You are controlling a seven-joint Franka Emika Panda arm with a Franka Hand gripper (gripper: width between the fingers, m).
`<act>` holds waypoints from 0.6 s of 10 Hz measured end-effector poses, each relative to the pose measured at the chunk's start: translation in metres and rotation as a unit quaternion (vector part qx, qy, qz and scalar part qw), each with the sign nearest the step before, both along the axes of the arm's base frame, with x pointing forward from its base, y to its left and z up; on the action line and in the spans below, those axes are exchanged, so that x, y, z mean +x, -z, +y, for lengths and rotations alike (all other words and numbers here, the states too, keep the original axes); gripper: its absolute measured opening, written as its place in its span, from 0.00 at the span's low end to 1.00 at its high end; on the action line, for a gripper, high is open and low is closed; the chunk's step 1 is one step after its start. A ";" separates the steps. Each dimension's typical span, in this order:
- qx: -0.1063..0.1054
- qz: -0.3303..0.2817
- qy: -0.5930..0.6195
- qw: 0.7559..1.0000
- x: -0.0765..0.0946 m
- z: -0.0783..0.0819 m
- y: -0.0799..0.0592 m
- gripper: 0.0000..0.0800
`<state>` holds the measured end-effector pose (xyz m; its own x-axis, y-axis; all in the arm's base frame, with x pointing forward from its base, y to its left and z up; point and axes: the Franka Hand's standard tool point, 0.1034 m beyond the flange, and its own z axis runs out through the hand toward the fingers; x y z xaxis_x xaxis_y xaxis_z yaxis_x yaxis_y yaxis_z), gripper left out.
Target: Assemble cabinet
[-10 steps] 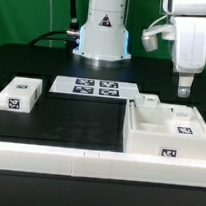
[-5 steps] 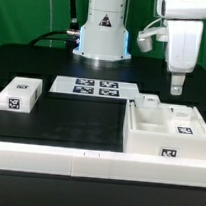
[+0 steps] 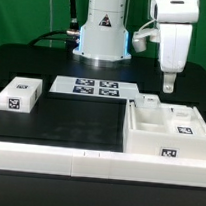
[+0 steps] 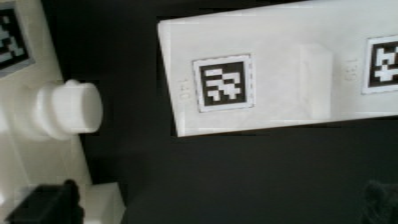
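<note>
The white tagged part has its edge [image 4: 285,127] ending against black table, so it should come up whole when I lift by the raised ridge [image 4: 317,84].
The cabinet [image 3: 159,133] is a large white box with marker tags, lying on the black table at the exterior view's right, with small white blocks inside it. My gripper [image 3: 168,88] hangs in the air above the cabinet's far end, apart from it. In the wrist view a white tagged part of the cabinet [image 4: 267,80] and a round white knob [image 4: 66,105] show below. The gripper [image 4: 214,205] has its dark fingers far apart at the frame's corners. It is open and holds nothing.
Two small white blocks sit at the exterior view's left, one tagged and the other cut off by the edge. The marker board [image 3: 90,87] lies in front of the robot base [image 3: 103,36]. A white ledge [image 3: 86,165] runs along the table's front.
The gripper has moved toward the exterior view's left, from above the cabinet's right part to above its far middle. Nothing else moved.
</note>
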<state>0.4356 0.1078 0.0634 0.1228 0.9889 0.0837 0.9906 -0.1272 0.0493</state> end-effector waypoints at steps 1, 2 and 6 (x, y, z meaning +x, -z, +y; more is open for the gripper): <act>0.003 -0.001 -0.006 1.000 -0.006 -0.006 0.008 1.00; 0.005 0.003 -0.002 1.000 -0.017 -0.010 0.017 1.00; 0.021 0.014 0.003 1.000 -0.038 -0.006 0.044 1.00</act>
